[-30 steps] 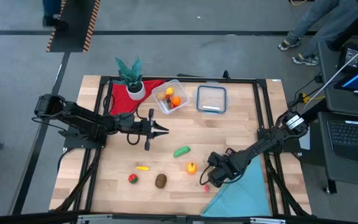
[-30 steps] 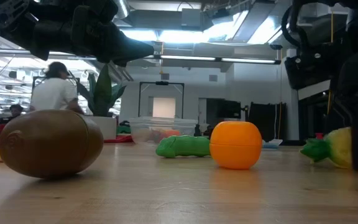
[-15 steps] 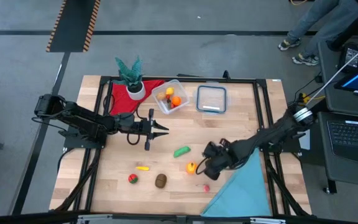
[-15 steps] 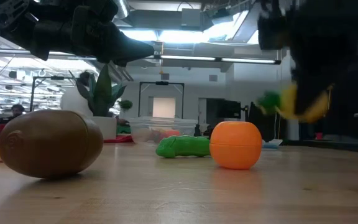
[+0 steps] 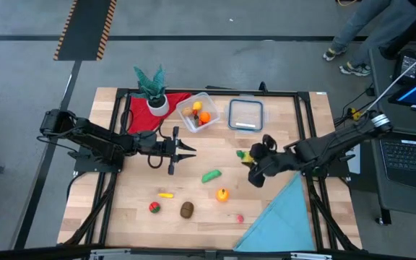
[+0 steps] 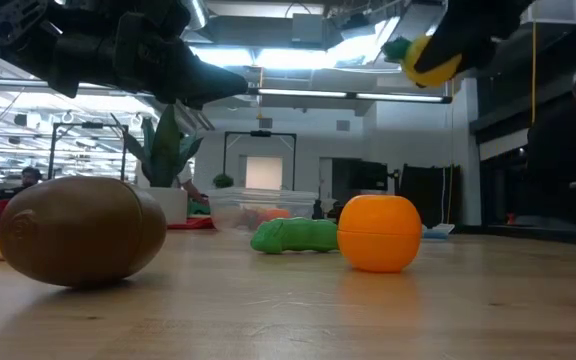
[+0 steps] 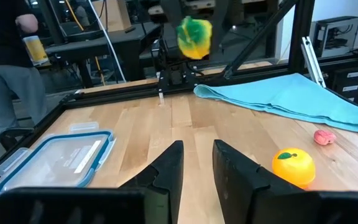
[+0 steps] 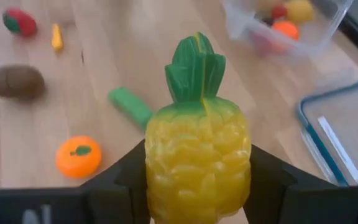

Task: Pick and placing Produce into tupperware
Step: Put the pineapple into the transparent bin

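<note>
The tupperware (image 5: 198,114) is closer to my left gripper, and my right gripper holds the pineapple's body. I should first offer the pineapple's green top (image 6: 397,49) to my left gripper.
My right gripper (image 5: 253,160) is shut on a toy pineapple (image 8: 197,149), yellow with a green crown, and holds it in the air over the right middle of the table; the pineapple also shows high up in the low view (image 6: 423,55) and in the left wrist view (image 7: 194,37). The tupperware (image 5: 201,110) stands near the far edge with orange, yellow and red pieces inside. On the near table lie a green pickle (image 5: 211,175), an orange (image 5: 222,194), a yellow piece (image 5: 165,195), a strawberry (image 5: 154,207), a kiwi (image 5: 186,209) and a pink piece (image 5: 240,218). My left gripper (image 5: 188,150) hovers open left of centre. My right gripper pinches the pineapple's yellow body (image 8: 163,171) between its two fingers (image 8: 126,177), one on each side. The fingers come from the table's right, slanting down, and the green crown (image 8: 194,68) points away from the wrist. The pineapple is lifted clear of the table.
A clear lid with a blue-grey rim (image 5: 246,115) lies right of the tupperware. A potted plant (image 5: 152,90) and a red cloth (image 5: 143,115) sit at the far left. A blue cloth (image 5: 280,220) covers the near right corner. A person stands beyond the far right corner.
My right gripper has lifted the pineapple off the table beside the blue cloth and carried it up and toward the far edge, nearer the lid and tupperware. The pineapple now hangs clear in the air.
</note>
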### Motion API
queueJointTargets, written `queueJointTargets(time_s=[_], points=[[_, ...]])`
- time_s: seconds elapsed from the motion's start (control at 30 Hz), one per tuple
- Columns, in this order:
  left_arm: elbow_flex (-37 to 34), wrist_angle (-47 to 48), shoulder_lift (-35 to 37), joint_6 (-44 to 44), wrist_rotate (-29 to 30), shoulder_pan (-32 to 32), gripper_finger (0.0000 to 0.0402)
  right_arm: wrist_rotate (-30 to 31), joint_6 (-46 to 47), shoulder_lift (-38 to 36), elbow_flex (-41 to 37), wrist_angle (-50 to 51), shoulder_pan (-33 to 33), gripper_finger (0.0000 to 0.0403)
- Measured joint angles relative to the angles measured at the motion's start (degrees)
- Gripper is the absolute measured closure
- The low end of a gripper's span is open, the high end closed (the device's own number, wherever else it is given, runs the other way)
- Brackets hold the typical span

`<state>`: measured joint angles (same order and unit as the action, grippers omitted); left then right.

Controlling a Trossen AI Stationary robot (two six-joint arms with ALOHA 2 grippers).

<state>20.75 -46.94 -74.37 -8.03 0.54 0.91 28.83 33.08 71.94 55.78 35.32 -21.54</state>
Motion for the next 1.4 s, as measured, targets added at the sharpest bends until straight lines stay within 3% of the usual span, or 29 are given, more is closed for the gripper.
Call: queueJointTargets(time_s=[0.3, 0.57, 1.0, 1.17, 1.4], points=[[0.0, 0.1, 0.0, 0.0, 0.0, 0.0, 0.0331, -0.7, -15.5, -5.3, -21.5, -41.9, 5.6, 0.0215], [0.0, 0.2, 0.0, 0.0, 0.0, 0.0, 0.0351, -11.5, -23.5, -5.3, -32.5, -72.2, 12.5, 0.0225], [0.0, 0.2, 0.0, 0.0, 0.0, 0.0, 0.0381, -18.6, -28.7, -3.3, -37.4, -85.0, 17.4, 0.0227], [0.0, -0.3, 0.0, -0.1, 0.0, 0.0, 0.039, -18.7, -28.9, -0.3, -37.5, -87.4, 19.0, 0.0227], [0.0, -0.3, 0.0, -0.1, 0.0, 0.0, 0.0401, -25.0, -29.1, 4.8, -37.4, -96.2, 21.8, 0.0227]])
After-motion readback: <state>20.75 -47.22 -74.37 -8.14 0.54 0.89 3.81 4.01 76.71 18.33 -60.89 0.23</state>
